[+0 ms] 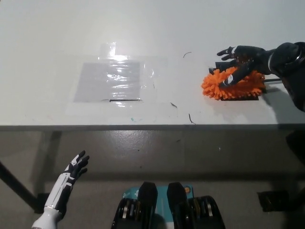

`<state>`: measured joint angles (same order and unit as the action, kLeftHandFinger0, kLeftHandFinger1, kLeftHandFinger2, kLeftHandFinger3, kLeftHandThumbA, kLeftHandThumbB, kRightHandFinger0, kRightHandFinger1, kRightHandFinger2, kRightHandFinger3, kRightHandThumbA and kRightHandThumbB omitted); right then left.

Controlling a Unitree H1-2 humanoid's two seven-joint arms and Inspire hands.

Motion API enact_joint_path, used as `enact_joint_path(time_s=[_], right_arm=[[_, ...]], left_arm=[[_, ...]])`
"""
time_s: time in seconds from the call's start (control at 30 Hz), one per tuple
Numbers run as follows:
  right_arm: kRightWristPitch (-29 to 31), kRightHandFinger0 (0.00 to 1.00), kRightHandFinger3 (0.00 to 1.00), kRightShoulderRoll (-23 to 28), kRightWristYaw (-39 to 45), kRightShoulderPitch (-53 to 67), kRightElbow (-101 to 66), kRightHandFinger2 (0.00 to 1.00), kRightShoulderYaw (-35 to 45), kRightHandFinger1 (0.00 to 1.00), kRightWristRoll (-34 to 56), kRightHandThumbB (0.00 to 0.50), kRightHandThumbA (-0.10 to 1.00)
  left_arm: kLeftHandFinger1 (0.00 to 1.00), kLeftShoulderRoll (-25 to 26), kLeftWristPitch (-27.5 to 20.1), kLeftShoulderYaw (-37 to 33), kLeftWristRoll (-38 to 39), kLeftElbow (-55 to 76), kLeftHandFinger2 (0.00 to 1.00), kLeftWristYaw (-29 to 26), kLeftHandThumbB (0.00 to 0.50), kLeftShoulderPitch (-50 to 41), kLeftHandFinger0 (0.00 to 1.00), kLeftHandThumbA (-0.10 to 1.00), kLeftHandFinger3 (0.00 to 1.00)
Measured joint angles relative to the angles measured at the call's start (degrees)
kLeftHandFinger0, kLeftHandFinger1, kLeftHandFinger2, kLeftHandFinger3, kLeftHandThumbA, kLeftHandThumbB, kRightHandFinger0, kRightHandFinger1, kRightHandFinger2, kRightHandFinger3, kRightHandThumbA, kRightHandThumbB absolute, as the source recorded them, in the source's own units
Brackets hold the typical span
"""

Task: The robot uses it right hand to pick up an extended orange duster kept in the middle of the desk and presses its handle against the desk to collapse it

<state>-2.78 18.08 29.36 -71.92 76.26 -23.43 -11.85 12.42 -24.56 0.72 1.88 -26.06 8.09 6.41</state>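
A thin straight rod (273, 80) extends from the orange duster's head (232, 85), so I expect the duster's handle to slide in near the head when I push it down.
The orange duster (233, 86) lies with its fluffy head on the right part of the white desk (143, 47), over a black patch, its thin handle running off to the right behind my arm. My black right hand (240, 59) hovers over the duster's head, fingers spread and open, one finger lying across the orange fluff. My white left hand (71, 174) rests open below the desk's front edge at the lower left.
A clear plastic sheet (112, 78) is taped flat to the desk left of centre. A few small dark marks dot the surface near the duster. The desk's front edge (143, 128) runs across the middle of the view, with floor below.
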Motion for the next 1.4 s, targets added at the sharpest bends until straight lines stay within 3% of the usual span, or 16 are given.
enact_joint_path(time_s=[0.17, 0.23, 0.33, 0.37, 0.67, 0.87, 1.0, 1.2, 1.27, 1.4], right_arm=[[0.4, 1.0, 1.0, -0.4, 0.0, -1.1, 1.7, 1.0, -6.3, 1.0, -4.2, 0.419, 0.83], [0.6, 1.0, 1.0, -0.8, 0.0, -1.7, 2.0, 1.0, -8.1, 1.0, -5.7, 0.42, 0.76], [0.9, 1.0, 1.0, -1.9, 0.1, -3.2, 2.6, 1.0, -10.0, 1.0, -7.7, 0.429, 0.77], [0.9, 1.0, 1.0, -2.2, 0.2, -3.6, 2.8, 1.0, -10.7, 1.0, -8.4, 0.44, 0.82], [1.7, 1.0, 1.0, -3.9, 1.0, -4.6, 3.5, 1.0, -13.5, 1.0, -12.1, 0.486, 0.8], [2.1, 1.0, 1.0, -4.2, 1.2, -4.1, 4.6, 1.0, -13.6, 1.0, -13.7, 0.473, 0.79], [2.4, 1.0, 1.0, -4.8, 1.5, -3.5, 5.1, 1.0, -14.5, 1.0, -14.9, 0.5, 0.94], [2.7, 1.0, 1.0, -4.9, 2.3, -3.6, 5.3, 1.0, -17.3, 1.0, -17.1, 0.474, 0.94], [2.7, 1.0, 1.0, -4.9, 2.5, -3.7, 5.3, 1.0, -18.3, 1.0, -17.8, 0.486, 0.93], [2.7, 1.0, 1.0, -4.9, 2.5, -3.7, 5.3, 1.0, -19.2, 1.0, -18.5, 0.488, 0.86]], left_arm=[[1.0, 0.1, -0.1, 0.2, 0.2, 0.0, 1.0, 0.5, 0.264, 0.0, 1.0, 1.0, 1.0], [1.0, 0.1, -0.1, 0.4, 0.3, 0.0, 1.0, 0.7, 0.257, 0.1, 1.0, 1.0, 1.0], [1.0, 0.2, -0.1, 0.7, 0.6, 0.1, 1.0, 0.8, 0.259, 0.2, 1.0, 1.0, 1.0], [1.0, 0.2, -0.1, 0.8, 0.7, 0.1, 1.0, 0.8, 0.26, 0.3, 1.0, 1.0, 1.0], [1.0, 0.8, -0.1, 1.5, 1.2, 0.2, 1.0, 1.6, 0.25, 0.9, 1.0, 1.0, 1.0], [1.0, 0.8, -0.1, 1.6, 1.2, 0.3, 1.0, 1.8, 0.245, 0.9, 1.0, 1.0, 1.0], [1.0, 0.8, -0.1, 2.0, 1.3, 0.3, 1.0, 2.1, 0.249, 1.2, 1.0, 1.0, 1.0], [1.0, 0.9, -0.1, 2.5, 1.6, 0.3, 1.0, 2.5, 0.235, 2.2, 1.0, 1.0, 1.0], [1.0, 1.0, -0.1, 2.6, 1.6, 0.3, 1.0, 2.7, 0.237, 2.4, 1.0, 1.0, 1.0], [1.0, 1.0, -0.1, 2.7, 1.6, 0.3, 1.0, 2.8, 0.236, 2.4, 1.0, 1.0, 1.0]])
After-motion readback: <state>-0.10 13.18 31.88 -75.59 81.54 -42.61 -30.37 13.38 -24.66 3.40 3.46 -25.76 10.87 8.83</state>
